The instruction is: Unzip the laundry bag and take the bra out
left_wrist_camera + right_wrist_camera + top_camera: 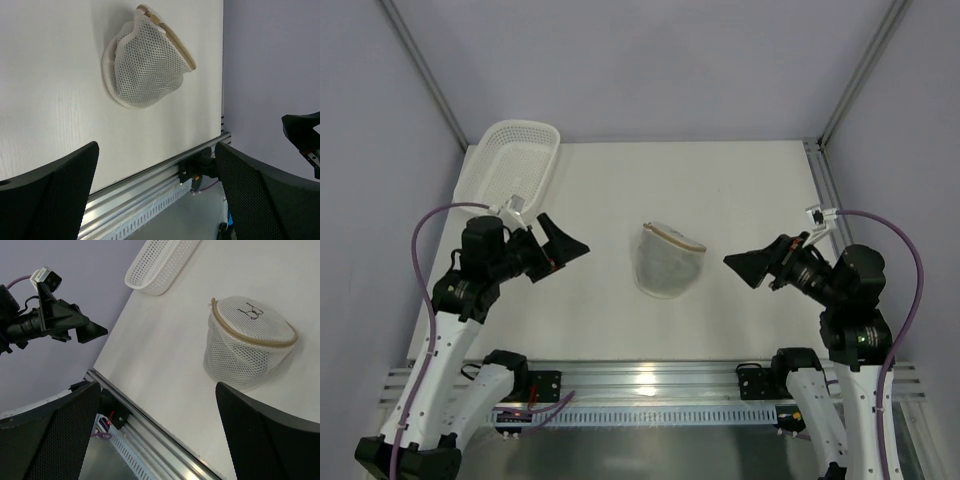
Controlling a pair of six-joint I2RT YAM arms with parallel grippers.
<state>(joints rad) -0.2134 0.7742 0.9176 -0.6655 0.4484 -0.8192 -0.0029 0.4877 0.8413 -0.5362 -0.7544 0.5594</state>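
Note:
I can see the tan zipper rim (678,239) standing clear in front of my right gripper's open fingers. I should keep that gripper going toward the laundry bag and close it across the zipper rim.
The laundry bag (667,259) is a small white mesh pouch with a tan zipper rim, lying shut in the middle of the table. It also shows in the left wrist view (145,62) and the right wrist view (246,342). The bra is hidden inside it. My left gripper (565,247) hangs open and empty to the left of the bag, well apart from it. My right gripper (748,266) hangs open and empty to the right of the bag, also apart. Both point toward the bag.
A white perforated plastic basket (510,160) lies at the back left of the table, also in the right wrist view (160,262). An aluminium rail (650,380) runs along the table's near edge. Frame posts stand at the back corners.

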